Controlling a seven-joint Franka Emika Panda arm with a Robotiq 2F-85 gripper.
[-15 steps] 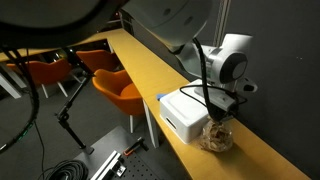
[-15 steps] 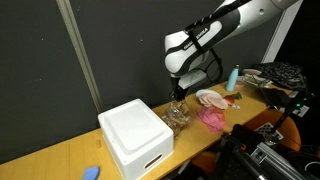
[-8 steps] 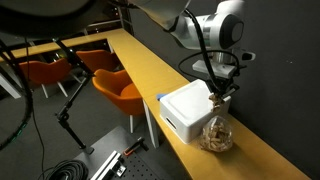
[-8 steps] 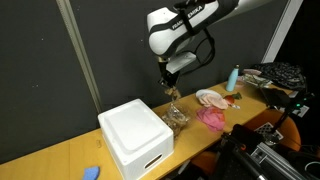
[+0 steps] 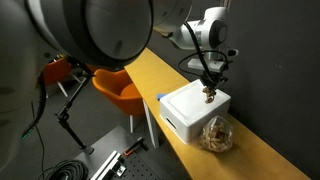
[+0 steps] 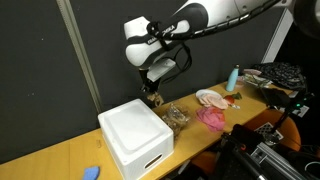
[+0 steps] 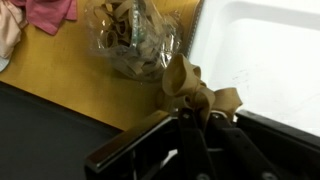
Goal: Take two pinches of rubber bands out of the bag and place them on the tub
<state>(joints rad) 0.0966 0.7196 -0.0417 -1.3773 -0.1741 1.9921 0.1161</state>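
I keep moving my gripper farther over the tub and let go of the tan rubber bands (image 5: 210, 93) over the empty lid (image 6: 139, 116), because the bands are clear of the bag and above the tub's edge.
My gripper (image 7: 196, 112) is shut on a pinch of tan rubber bands (image 7: 190, 88) and holds it above the edge of the white tub (image 7: 265, 55). In both exterior views the gripper (image 5: 209, 92) (image 6: 151, 96) hangs just over the tub's lid (image 5: 190, 108) (image 6: 132, 130). The clear plastic bag of rubber bands (image 7: 135, 40) lies on the wooden table next to the tub; it also shows in both exterior views (image 5: 216, 134) (image 6: 176, 115).
The long wooden table (image 5: 140, 65) runs along a dark wall. Pink cloth (image 6: 212, 118), a white dish (image 6: 210, 98) and a blue bottle (image 6: 233, 77) lie past the bag. Orange chairs (image 5: 117, 88) stand beside the table. A small blue object (image 6: 91, 172) lies near the tub.
The gripper has risen from the bag with rubber bands in it and moved sideways over the tub. The bag stays on the table.
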